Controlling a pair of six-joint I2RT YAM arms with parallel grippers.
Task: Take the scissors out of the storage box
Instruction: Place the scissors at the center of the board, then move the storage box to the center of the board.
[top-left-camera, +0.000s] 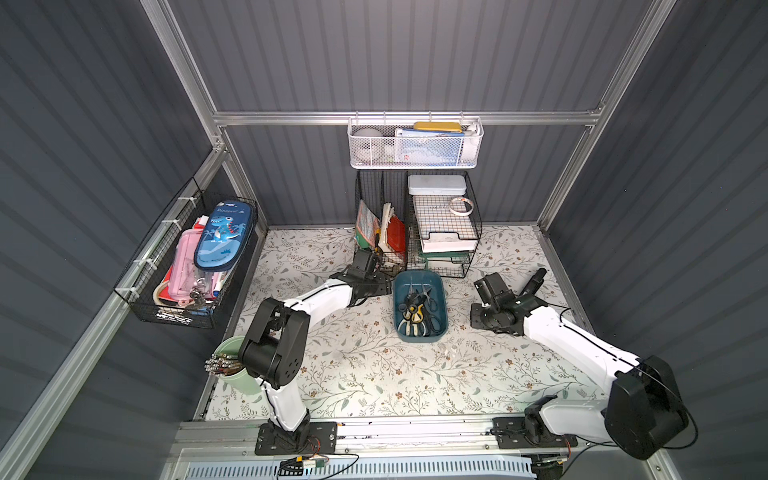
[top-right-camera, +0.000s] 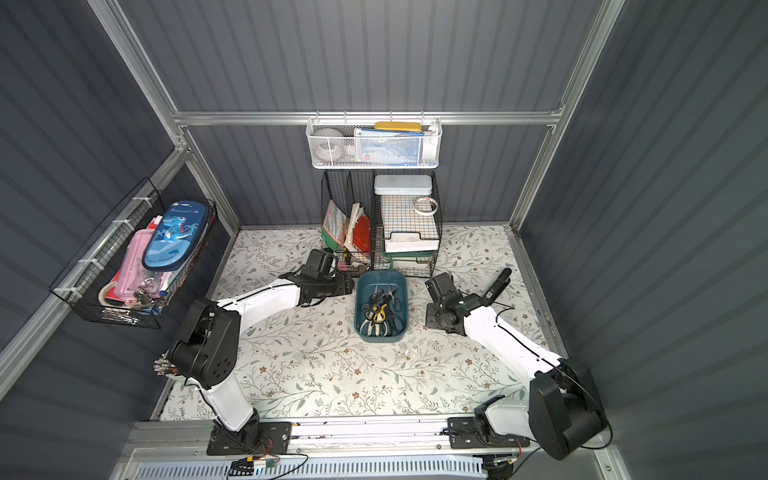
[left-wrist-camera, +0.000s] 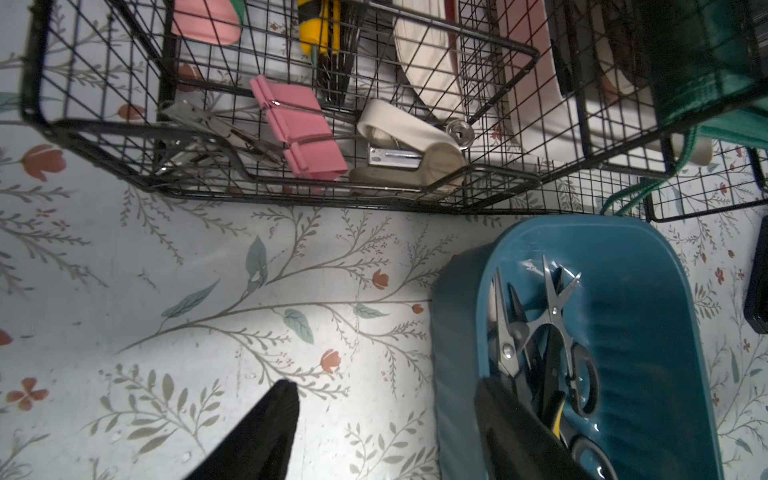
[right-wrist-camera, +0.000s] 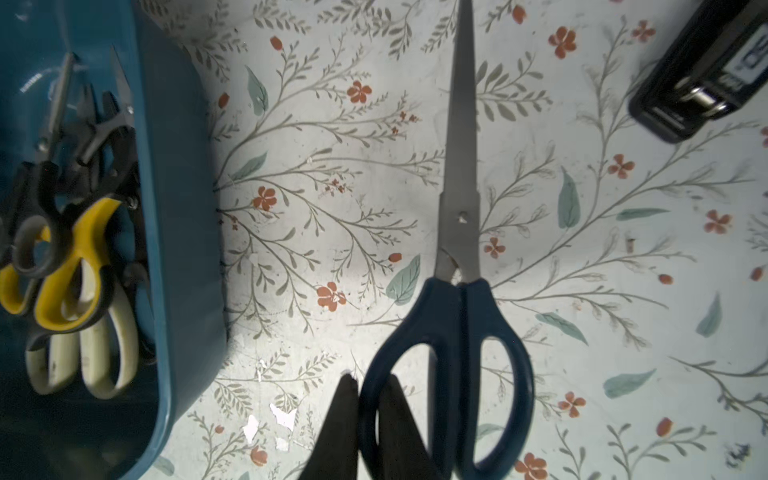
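Note:
The blue-handled scissors (right-wrist-camera: 459, 240) hang clear of the storage box's side, over open table (right-wrist-camera: 544, 260), so the robot's right gripper should keep lowering them until they lie flat, then let them go.
The teal storage box (top-left-camera: 423, 337) (top-right-camera: 382, 336) sits mid-table with several scissors (top-left-camera: 417, 311) (top-right-camera: 380, 313) piled inside. Yellow-and-black handles (right-wrist-camera: 70, 270) and cream handles (right-wrist-camera: 104, 353) show there, with steel blades (left-wrist-camera: 552, 316) towards the far end. My left gripper (left-wrist-camera: 386, 382) (top-left-camera: 384, 286) is open just left of the box, with neither finger inside. My right gripper (right-wrist-camera: 370, 378) is shut on one handle loop of the blue-handled scissors (right-wrist-camera: 457, 208), outside the box to its right; the top views hide this pair under the arm.
Black wire baskets (top-left-camera: 440, 224) stand just behind the box, holding a pink binder clip (left-wrist-camera: 299, 129) and a cream stapler (left-wrist-camera: 407, 149). A black stapler (top-left-camera: 534, 280) (right-wrist-camera: 706, 75) lies at the far right. A white mesh basket (top-left-camera: 415, 143) hangs behind, and a green pen cup (top-left-camera: 230, 365) stands at the left.

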